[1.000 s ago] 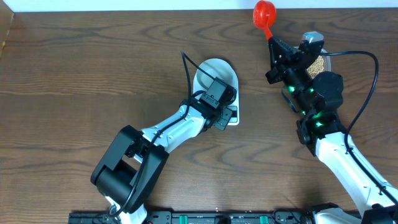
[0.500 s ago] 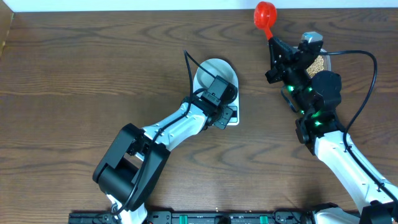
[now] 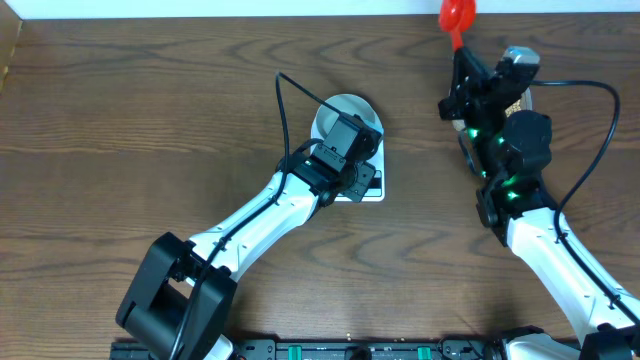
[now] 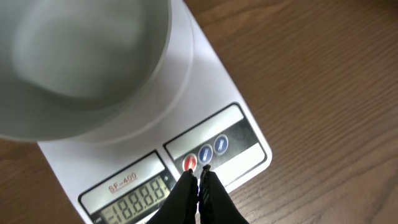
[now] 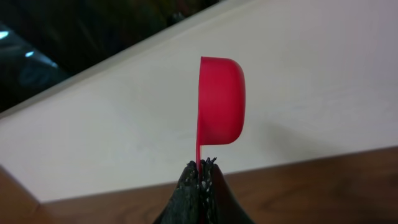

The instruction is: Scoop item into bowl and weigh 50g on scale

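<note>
Next, my right gripper pulls the red scoop's head [image 3: 458, 14] back toward the bowl [image 3: 350, 108] while my left gripper clears the scale, because the scoop's head sticks out past the table's back edge.
The white scale [image 4: 211, 106] carries the empty white bowl [image 4: 74, 56]; in the overhead view the bowl [image 3: 335, 112] sits on the scale [image 3: 372, 192] at mid-table. The display [image 4: 134, 194] reads all eights. My left gripper [image 4: 199, 171] is shut and empty, its tips at the round buttons [image 4: 205, 155] on the scale's front edge. It also shows in the overhead view [image 3: 355, 150]. My right gripper [image 5: 203, 165] is shut on the handle of a red scoop [image 5: 221, 99], held up at the table's back edge [image 3: 458, 15]. The beans [image 3: 515, 100] barely show behind the right arm.
The clear tub holding the beans is mostly hidden under my right arm [image 3: 510, 150] at the back right. A white wall [image 5: 311, 81] rises behind the table's back edge. Brown wood tabletop [image 3: 120, 120] lies left of the scale.
My right gripper has swung the red scoop right and toward the back edge. My left arm has straightened, its gripper staying over the scale's front edge.
</note>
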